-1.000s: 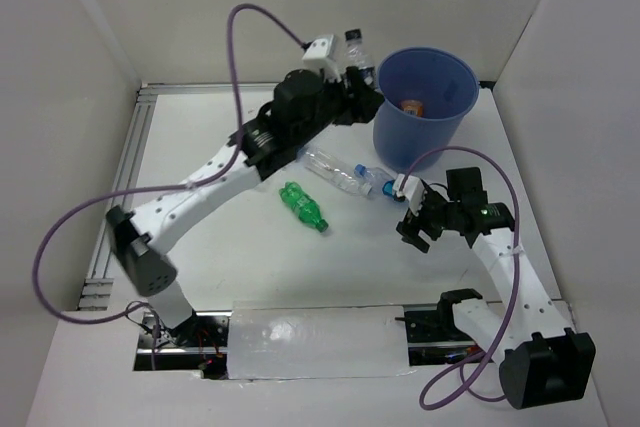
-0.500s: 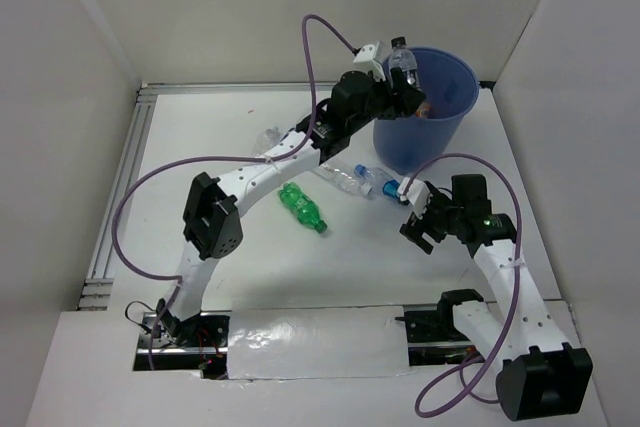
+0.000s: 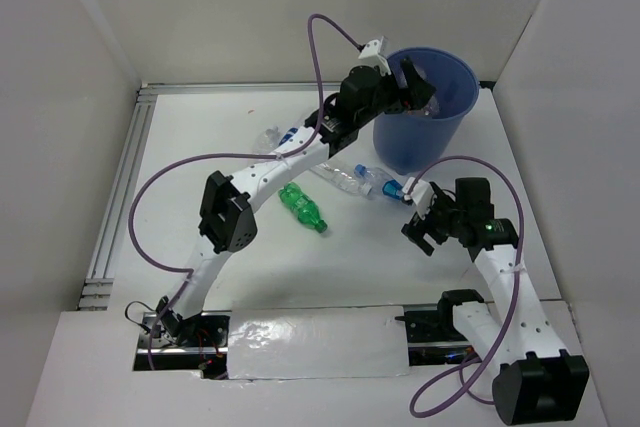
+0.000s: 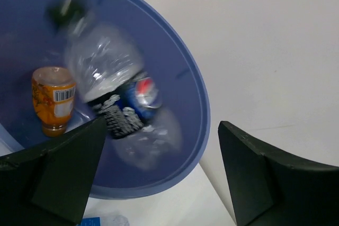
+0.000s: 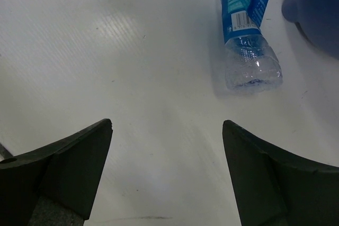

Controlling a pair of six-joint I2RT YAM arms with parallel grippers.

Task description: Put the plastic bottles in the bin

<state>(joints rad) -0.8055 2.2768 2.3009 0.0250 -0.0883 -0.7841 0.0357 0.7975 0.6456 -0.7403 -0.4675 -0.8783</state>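
Observation:
I expect the blue-labelled bottle (image 3: 381,182) to stay crumpled and turn out empty when I lift it, because the blue label (image 5: 248,6) is creased and squeezed inward.
The bin (image 3: 462,75) is a blue bucket at the back right. My left gripper (image 3: 412,85) hangs over its near rim, open. In the left wrist view a clear bottle with a dark label (image 4: 119,104) shows blurred inside the bin (image 4: 201,96), free of my left gripper (image 4: 161,125), beside an orange bottle (image 4: 53,99). On the table lie a green bottle (image 3: 302,205), a clear bottle (image 3: 338,175) and a blue-labelled bottle (image 3: 385,185). Another clear bottle (image 3: 268,137) peeks out behind the left arm. My right gripper (image 3: 418,219) stands open, just short of the blue-labelled bottle (image 5: 244,22), nothing between its fingers (image 5: 79,157).
White walls close in the table on three sides. A metal rail (image 3: 120,187) runs along the left edge. Purple cables (image 3: 160,177) loop off both arms. The bin's base (image 5: 318,9) sits just right of the blue-labelled bottle.
My left gripper carried the dark-labelled bottle over the bin's rim, then opened; the bottle is now loose inside the bin. The right gripper has barely shifted.

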